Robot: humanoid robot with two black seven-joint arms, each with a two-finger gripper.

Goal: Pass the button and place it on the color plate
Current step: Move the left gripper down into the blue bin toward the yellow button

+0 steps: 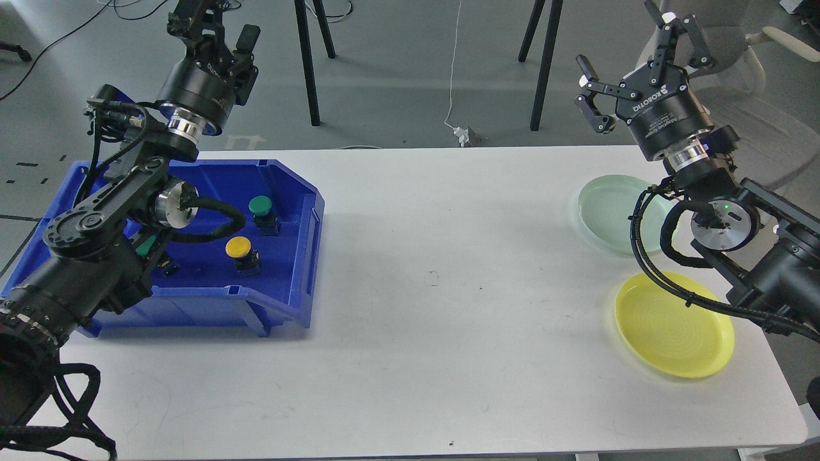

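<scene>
I should expect another yellow button hidden behind my left arm (143, 201), because it covers much of the blue bin (215, 265) and a green button peeks out.
A blue bin (301, 211) on the table's left holds a green button (261, 206) and a yellow button (239, 246), each on a black base. Another green button (148, 246) peeks out from behind my left arm. On the right lie a pale green plate (608, 208) and, nearer to me, a yellow plate (672, 326), both bare. My left gripper (221, 29) is raised above the bin's far edge, open and holding nothing. My right gripper (634, 64) is lifted beyond the green plate, fingers spread wide and empty.
The white table (435, 288) stretches between the bin and the plates. Black stand legs (311, 64) and a white cable with a plug (462, 133) are on the floor behind it. A grey chair (749, 45) stands at the far right.
</scene>
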